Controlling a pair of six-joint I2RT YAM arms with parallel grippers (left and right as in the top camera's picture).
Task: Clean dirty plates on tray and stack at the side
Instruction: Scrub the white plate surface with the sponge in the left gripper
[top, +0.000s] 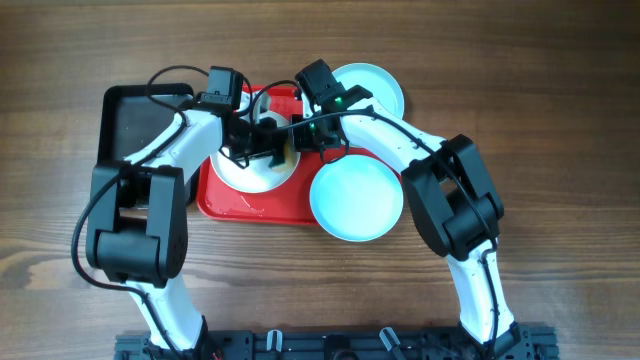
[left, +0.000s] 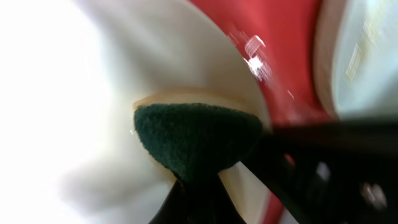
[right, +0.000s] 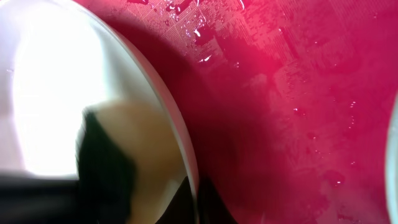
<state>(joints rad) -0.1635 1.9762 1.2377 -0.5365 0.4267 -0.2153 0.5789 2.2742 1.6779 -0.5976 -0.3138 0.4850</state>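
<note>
Next, I sweep the sponge back across the plate's middle (top: 252, 174) with my left gripper, because it sits near the cream-white plate's rim (top: 298, 158) beside my right gripper.
The cream-white plate (top: 250, 175) lies on the red tray (top: 240, 205). My left gripper (top: 264, 141) is shut on a green and yellow sponge (left: 196, 137) and presses it onto the plate (left: 62, 93). My right gripper (top: 301, 140) is shut on the plate's right rim (right: 186, 162), one finger on each side (right: 194, 194). The sponge shows on the plate in the right wrist view (right: 137, 143). One pale light-blue plate (top: 355, 200) overlaps the tray's right edge. The other (top: 375, 85) lies over the tray's far right corner. The tray (right: 298, 93) is wet.
A smaller black tray (top: 135, 115) sits against the red tray's left side. Both arms crowd over the red tray's middle. Bare wooden table (top: 560, 120) lies left, right and behind.
</note>
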